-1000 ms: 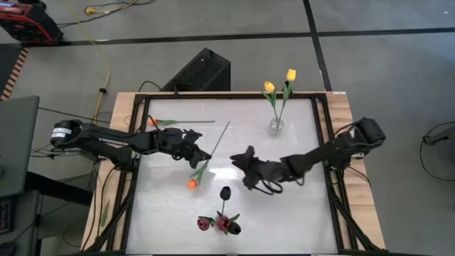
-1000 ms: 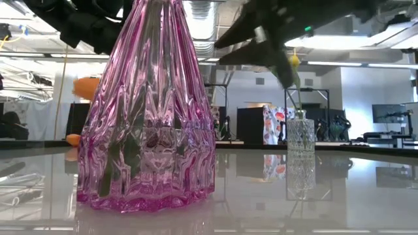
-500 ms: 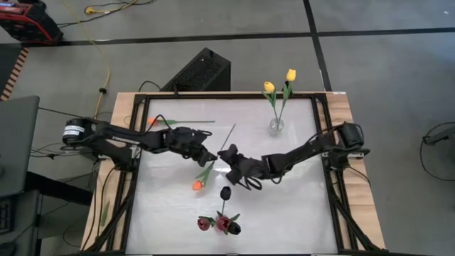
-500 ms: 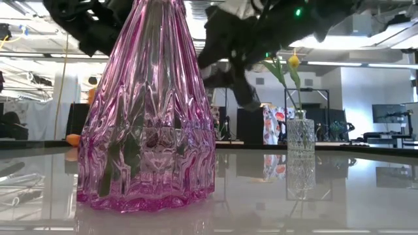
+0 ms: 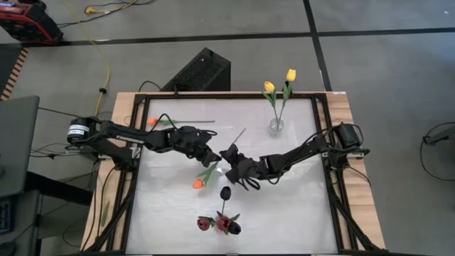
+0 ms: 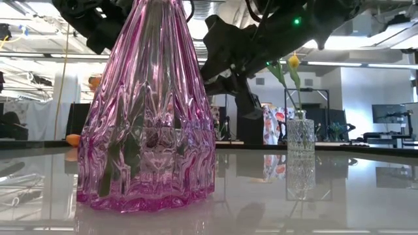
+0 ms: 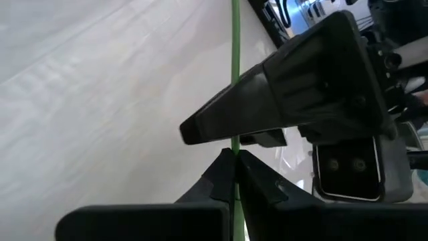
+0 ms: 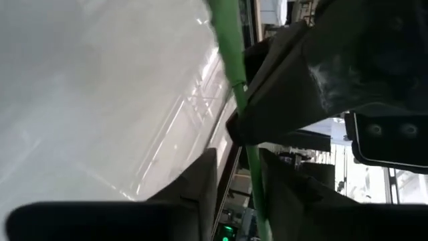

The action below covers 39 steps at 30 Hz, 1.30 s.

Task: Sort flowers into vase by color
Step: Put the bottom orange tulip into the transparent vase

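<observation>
The robot's left gripper is holding the orange tulip far from the clear vase (image 5: 276, 125), so its right gripper should grasp the stem (image 5: 239, 136) and move the tulip over to that vase.
An orange tulip (image 5: 197, 184) is up in the air over the table's middle, its thin green stem (image 5: 238, 137) slanting toward the far right. My left gripper (image 5: 212, 158) is shut on that stem. My right gripper (image 5: 229, 155) is open right beside it, one finger on either side of the same stem (image 8: 253, 167), a little farther toward the stem's bare end. A second orange tulip (image 5: 153, 121) lies flat near the far left corner. Two yellow tulips (image 5: 269, 87) stand in a clear vase (image 5: 276, 126). Dark red and near-black tulips (image 5: 225, 193) stand in the pink vase (image 6: 147, 111). My left gripper pinches the orange tulip's stem (image 7: 235, 137) between its two fingertips, around the middle of the stem, just past the leaves. The fingers come level from the table's left and lie across the stem. The tulip is lifted clear, its head (image 6: 96, 81) toward the near side. My right gripper has the stem between its open fingers (image 8: 200, 184); whether a finger touches it, I cannot tell.
The pink vase (image 5: 217, 225) stands at the table's near edge, just below both grippers. The clear vase sits far right. A black frame (image 5: 135, 178) runs around the white table top. Bare table lies to the left and right of the pink vase.
My right gripper has swung toward the table's left and closed in on the held stem, ending with its fingers around it. My left gripper has carried the orange tulip a little toward the right, and the stem's bare end has shifted right with it.
</observation>
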Tool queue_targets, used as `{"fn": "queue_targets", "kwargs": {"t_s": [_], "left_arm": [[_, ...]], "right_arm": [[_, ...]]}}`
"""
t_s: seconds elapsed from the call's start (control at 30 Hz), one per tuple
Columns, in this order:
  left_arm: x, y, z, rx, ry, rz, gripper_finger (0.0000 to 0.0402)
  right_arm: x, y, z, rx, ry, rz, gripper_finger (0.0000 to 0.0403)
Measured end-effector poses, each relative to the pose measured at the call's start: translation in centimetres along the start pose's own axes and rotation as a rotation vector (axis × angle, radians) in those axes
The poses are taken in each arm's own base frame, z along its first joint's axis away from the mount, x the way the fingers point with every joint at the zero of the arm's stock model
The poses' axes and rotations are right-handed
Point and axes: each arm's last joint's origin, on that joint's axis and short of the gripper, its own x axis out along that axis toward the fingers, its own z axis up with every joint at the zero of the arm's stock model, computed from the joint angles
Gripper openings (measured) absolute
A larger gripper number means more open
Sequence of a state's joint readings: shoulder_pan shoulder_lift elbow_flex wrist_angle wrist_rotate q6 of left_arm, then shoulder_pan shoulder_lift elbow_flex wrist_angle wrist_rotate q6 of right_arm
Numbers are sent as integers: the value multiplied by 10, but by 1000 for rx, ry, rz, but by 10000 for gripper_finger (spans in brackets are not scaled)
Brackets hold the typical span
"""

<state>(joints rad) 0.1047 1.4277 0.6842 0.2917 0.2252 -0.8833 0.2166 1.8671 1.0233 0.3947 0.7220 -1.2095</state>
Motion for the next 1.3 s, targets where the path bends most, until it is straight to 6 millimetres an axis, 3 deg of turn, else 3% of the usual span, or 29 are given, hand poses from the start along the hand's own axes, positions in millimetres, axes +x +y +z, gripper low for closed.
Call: {"fn": "queue_targets", "kwargs": {"t_s": [0.37,0.63,0.8,0.9,1.03,1.17,1.3], "left_arm": [[0,3,-1,77,-22,56,7],[-5,-1,5,197,-63,30,62],[-20,-2,15,258,-95,53,94],[-28,2,17,308,-132,156,100],[-30,6,18,372,-180,282,98],[-27,6,17,407,-183,284,96],[-27,5,18,430,-187,280,96]], "right_arm": [[-3,3,3,57,-11,18,26],[-9,11,-1,192,-28,151,24],[-32,-9,-11,396,-90,274,24],[-56,-20,-32,511,-141,296,24],[-90,-23,-77,685,-209,254,24],[-121,-27,-123,928,-407,61,24],[-138,-20,-165,1107,-528,-202,24]]}}
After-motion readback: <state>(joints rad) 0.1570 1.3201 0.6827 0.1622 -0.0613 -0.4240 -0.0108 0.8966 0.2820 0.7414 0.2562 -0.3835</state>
